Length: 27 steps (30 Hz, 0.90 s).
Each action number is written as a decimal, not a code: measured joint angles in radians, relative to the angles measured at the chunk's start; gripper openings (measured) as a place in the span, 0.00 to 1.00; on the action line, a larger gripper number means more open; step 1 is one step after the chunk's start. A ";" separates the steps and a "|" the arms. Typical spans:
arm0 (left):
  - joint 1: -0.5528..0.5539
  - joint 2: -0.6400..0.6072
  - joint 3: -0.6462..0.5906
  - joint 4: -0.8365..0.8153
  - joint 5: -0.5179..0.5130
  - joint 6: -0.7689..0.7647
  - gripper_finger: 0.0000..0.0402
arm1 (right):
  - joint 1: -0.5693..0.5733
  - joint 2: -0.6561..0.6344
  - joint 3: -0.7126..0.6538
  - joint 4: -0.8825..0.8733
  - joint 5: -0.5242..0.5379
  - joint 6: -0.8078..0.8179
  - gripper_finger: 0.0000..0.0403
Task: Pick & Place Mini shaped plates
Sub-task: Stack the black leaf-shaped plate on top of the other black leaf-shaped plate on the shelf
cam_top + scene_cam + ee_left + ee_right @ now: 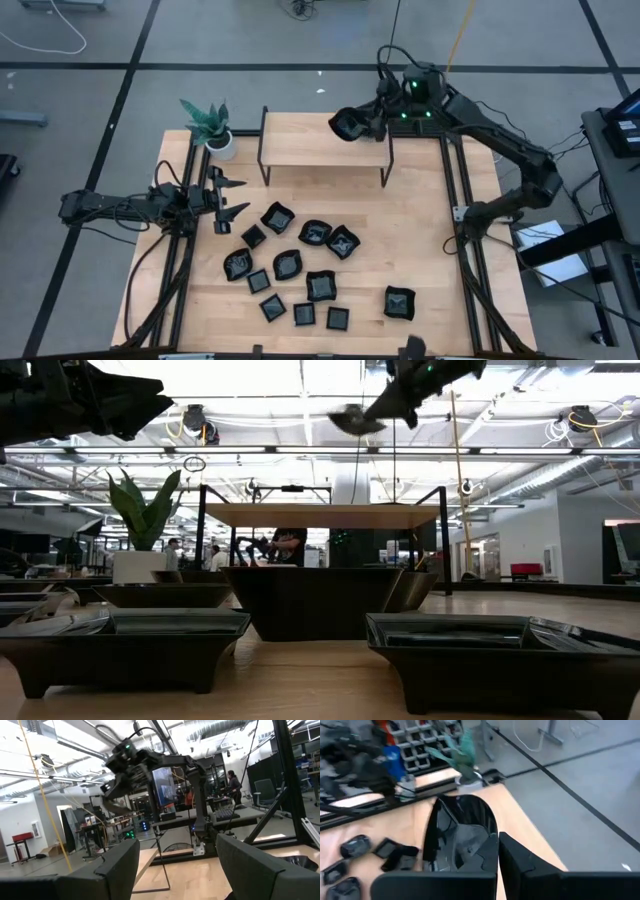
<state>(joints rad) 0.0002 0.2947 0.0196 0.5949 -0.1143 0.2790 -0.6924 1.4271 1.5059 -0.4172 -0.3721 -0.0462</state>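
The black plate (346,124) sticks out past the robot's fingers with its hollow up above the wooden shelf (390,514), so the right gripper goes on down until the plate's base rests on the other black leaf-shaped plate there before it lets go.
Several small glossy black mini shaped plates (300,262) lie scattered on the wooden table's middle and near part, and one (399,302) sits apart at the near right. My right gripper (356,124) is high over the far side, above a wooden shelf (325,145), shut on one more plate (460,832). That plate also shows in the low view (352,422). My left gripper (238,197) hovers open at the table's left, with nothing between its fingers (120,865). My right gripper pinches the plate by its rim (482,851) between its two fingers. The fingers slant slightly downward, coming from the table's right toward its left. The plate juts out beyond the fingertips, tilted, lifted clear above the shelf.
A potted green plant (210,125) stands at the far left corner beside the shelf. Black frame rails (465,250) run along the table's left and right sides. In the low view, plates (130,645) stand close in front.
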 joint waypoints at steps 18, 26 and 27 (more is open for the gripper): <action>0.000 0.000 0.000 0.000 0.000 0.010 0.66 | -0.208 0.091 -0.021 -0.116 0.001 -0.111 0.00; 0.000 0.000 0.000 -0.001 0.000 0.010 0.66 | -0.212 0.091 -0.073 -0.099 0.003 -0.152 0.00; 0.000 0.000 0.000 -0.001 0.000 0.010 0.66 | -0.211 0.091 -0.080 -0.092 0.003 -0.153 0.00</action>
<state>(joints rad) 0.0004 0.2943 0.0196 0.5944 -0.1143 0.2886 -0.9039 1.5181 1.4256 -0.5096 -0.3694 -0.1989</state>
